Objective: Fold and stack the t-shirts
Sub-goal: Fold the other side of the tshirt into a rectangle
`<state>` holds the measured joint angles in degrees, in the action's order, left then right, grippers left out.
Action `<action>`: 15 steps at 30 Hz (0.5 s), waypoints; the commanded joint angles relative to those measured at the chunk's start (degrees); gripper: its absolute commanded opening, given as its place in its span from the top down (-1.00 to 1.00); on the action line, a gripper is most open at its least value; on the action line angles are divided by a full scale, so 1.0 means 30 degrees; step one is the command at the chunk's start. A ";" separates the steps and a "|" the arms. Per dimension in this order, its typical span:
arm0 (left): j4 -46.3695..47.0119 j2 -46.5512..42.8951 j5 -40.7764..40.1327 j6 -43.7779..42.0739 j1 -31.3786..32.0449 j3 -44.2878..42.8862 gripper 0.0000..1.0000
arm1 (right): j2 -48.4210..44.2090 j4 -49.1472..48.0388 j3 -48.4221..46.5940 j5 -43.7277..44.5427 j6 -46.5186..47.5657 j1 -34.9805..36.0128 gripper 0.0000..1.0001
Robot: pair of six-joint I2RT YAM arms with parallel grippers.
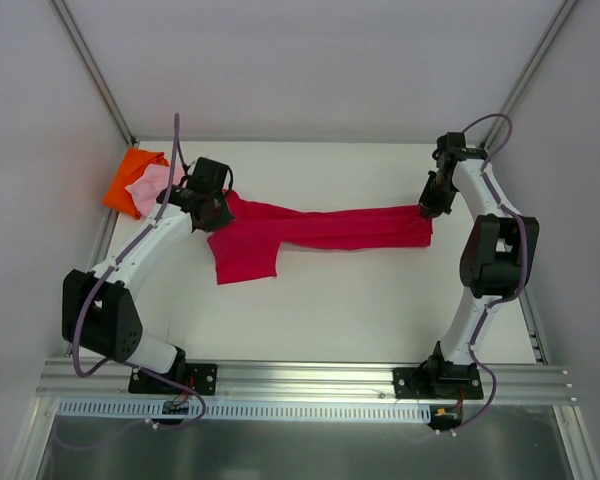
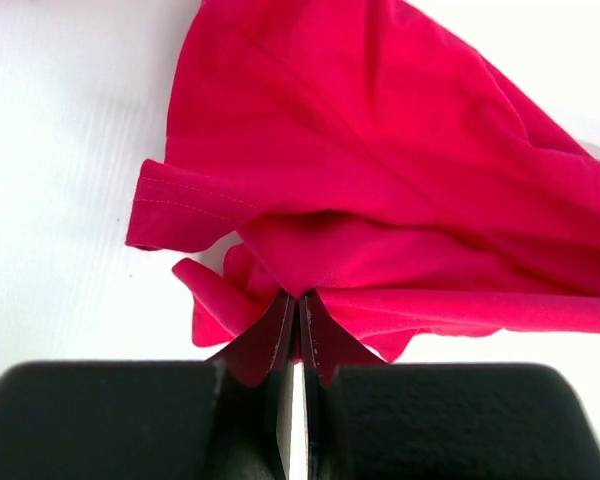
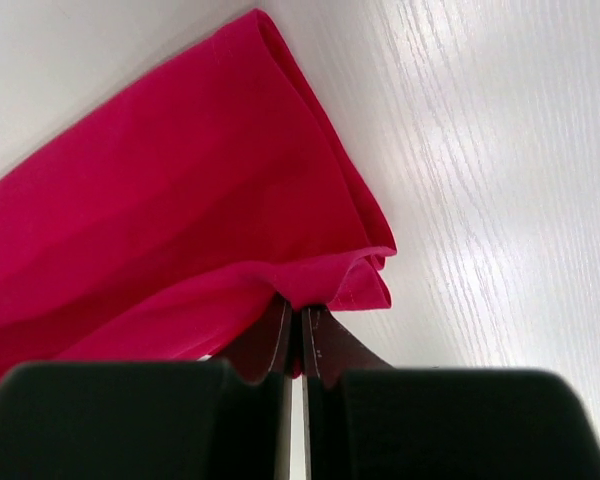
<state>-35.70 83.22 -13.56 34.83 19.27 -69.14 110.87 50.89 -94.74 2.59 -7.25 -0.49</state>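
Note:
The crimson t-shirt [image 1: 335, 229] is stretched straight to my right gripper, so my left gripper goes on outward before it lets go of the crimson t-shirt's end beside the light pink t-shirt [image 1: 150, 188].
The crimson t-shirt [image 1: 310, 230] is stretched in a long band across the middle of the white table [image 1: 360, 310], with a sleeve hanging toward the front at its left end. My left gripper [image 1: 223, 200] is shut on the shirt's left end; the cloth [image 2: 380, 180] bunches at the pinched jaws [image 2: 298, 300]. My right gripper [image 1: 424, 208] is shut on the shirt's right end [image 3: 180, 220], jaws pinching a hem fold [image 3: 300, 312]. The light pink t-shirt [image 1: 148, 187] lies folded on the orange t-shirt [image 1: 128, 180] at the far left corner.
Metal frame posts [image 1: 95, 75] rise at the back corners against white walls. An aluminium rail [image 1: 300, 380] runs along the near edge with both arm bases. Bare table shows in front of and behind the crimson shirt.

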 commanded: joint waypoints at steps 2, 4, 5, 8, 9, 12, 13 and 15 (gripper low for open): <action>0.0445 0.1232 -0.1280 -0.0915 -0.0562 -0.1588 1.00 | 0.0513 0.0994 -0.1290 0.0485 0.0481 -0.0041 0.98; 0.0680 0.2081 -0.1426 -0.1121 -0.0621 -0.2172 1.00 | 0.0836 0.1111 -0.1496 0.0193 0.0685 -0.0041 0.98; 0.0680 0.2722 -0.1514 -0.1295 -0.0709 -0.2408 1.00 | 0.0895 0.1170 -0.1497 0.0104 0.0716 -0.0041 0.98; 0.0826 0.3866 -0.1660 -0.1530 -0.0885 -0.3317 1.00 | 0.0779 0.0966 -0.1146 0.0219 0.0891 0.0017 0.98; 0.0914 0.4045 -0.1690 -0.1561 -0.0972 -0.3522 1.00 | 0.0720 0.0936 -0.1058 0.0308 0.0979 0.0017 0.98; 0.1149 0.4836 -0.1690 -0.1649 -0.1207 -0.4371 1.00 | 0.0690 0.0877 -0.1028 0.0601 0.1271 0.0017 0.98; 0.1149 0.5041 -0.1690 -0.1649 -0.1265 -0.4896 1.00 | 0.0690 0.0848 -0.1057 0.0630 0.1389 0.0017 0.98; 0.1091 0.5569 -0.1748 -0.1678 -0.1324 -0.5716 1.00 | 0.0777 0.0819 -0.1174 0.0601 0.1535 0.0017 0.98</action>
<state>-33.30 99.13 -15.29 31.79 16.47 -81.34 113.45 52.51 -96.53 2.24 -4.78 -0.49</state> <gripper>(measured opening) 0.009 0.034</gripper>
